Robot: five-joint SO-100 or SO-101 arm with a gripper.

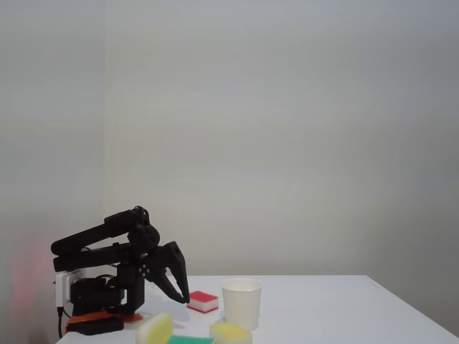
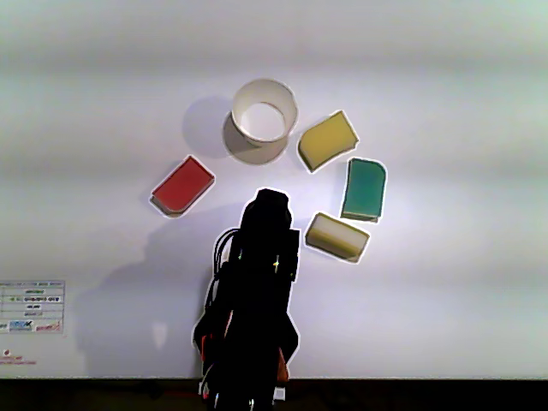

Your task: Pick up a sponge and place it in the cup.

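The small yellow sponge point(image 1: 231, 332) lies near the white paper cup point(image 1: 242, 304), so the cup will slide a little and stay upright when the robot's gripper grips the sponge.
The white paper cup point(image 1: 242, 302) point(image 2: 264, 120) stands upright on the white table. Just right of the cup in the other view lies the yellow sponge point(image 2: 327, 141), seen at the bottom edge of the fixed view point(image 1: 231, 333). My gripper point(image 1: 179, 297) hangs low over the table, pointing down, left of the cup in the fixed view. Its jaws are shut, tips together, and hold nothing. From above, the black arm point(image 2: 261, 282) covers the fingers, and its tip ends short of the cup.
A red-and-white sponge point(image 1: 203, 301) point(image 2: 182, 185) lies between gripper and cup in the fixed view. A green sponge point(image 2: 365, 190) and a rounder yellow sponge with a pale side point(image 2: 337, 236) point(image 1: 154, 330) lie right of the arm. A label sheet point(image 2: 32, 308) sits near the base.
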